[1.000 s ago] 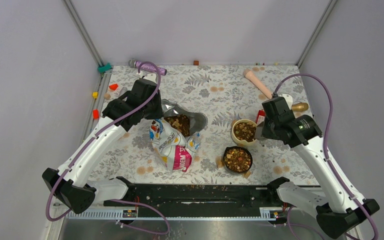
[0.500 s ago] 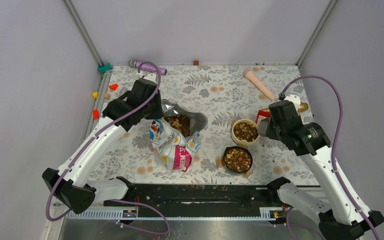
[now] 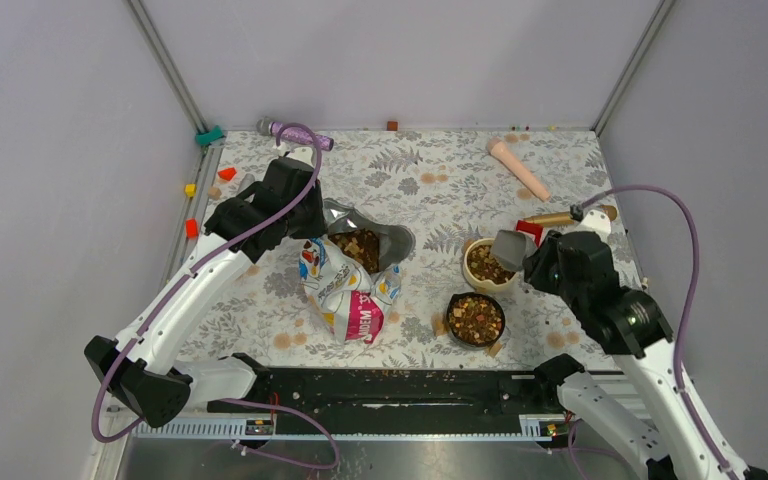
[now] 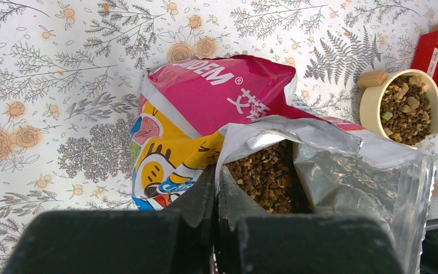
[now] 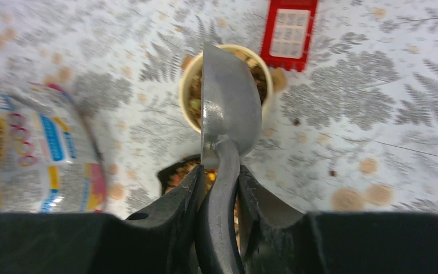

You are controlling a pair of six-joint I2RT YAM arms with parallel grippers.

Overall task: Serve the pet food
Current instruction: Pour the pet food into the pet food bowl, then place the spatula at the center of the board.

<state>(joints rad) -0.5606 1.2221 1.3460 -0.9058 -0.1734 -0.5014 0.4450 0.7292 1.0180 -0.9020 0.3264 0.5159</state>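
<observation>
My right gripper holds the grey scoop. Kibble fills both bowls (image 3: 476,319) and the space (image 3: 428,232) beside the bag is clear, so I should keep heading there and release the scoop.
The pet food (image 4: 265,177) shows as brown kibble in the open mouth of a pink and yellow bag (image 3: 345,290) lying mid-table. My left gripper (image 4: 217,180) is shut on the bag's silver rim and holds the mouth up. More kibble fills a cream bowl (image 3: 468,262) and a black bowl (image 3: 452,308) to the right. My right gripper (image 5: 219,182) is shut on the handle of a grey scoop (image 5: 231,108). The scoop's head hangs over the cream bowl (image 5: 185,91), and no kibble shows on its visible face.
A red block (image 3: 528,230) lies just behind the cream bowl, with a gold microphone (image 3: 560,217) beside it. A beige cone (image 3: 516,167) lies at the back right and a purple tool (image 3: 295,133) at the back left. Small coloured blocks (image 3: 191,228) line the left edge. Spilled kibble (image 3: 410,374) dots the front rail.
The right arm has drawn back toward the near edge and swung the scoop from beside the cream bowl to above it. The left arm and the bag have not moved.
</observation>
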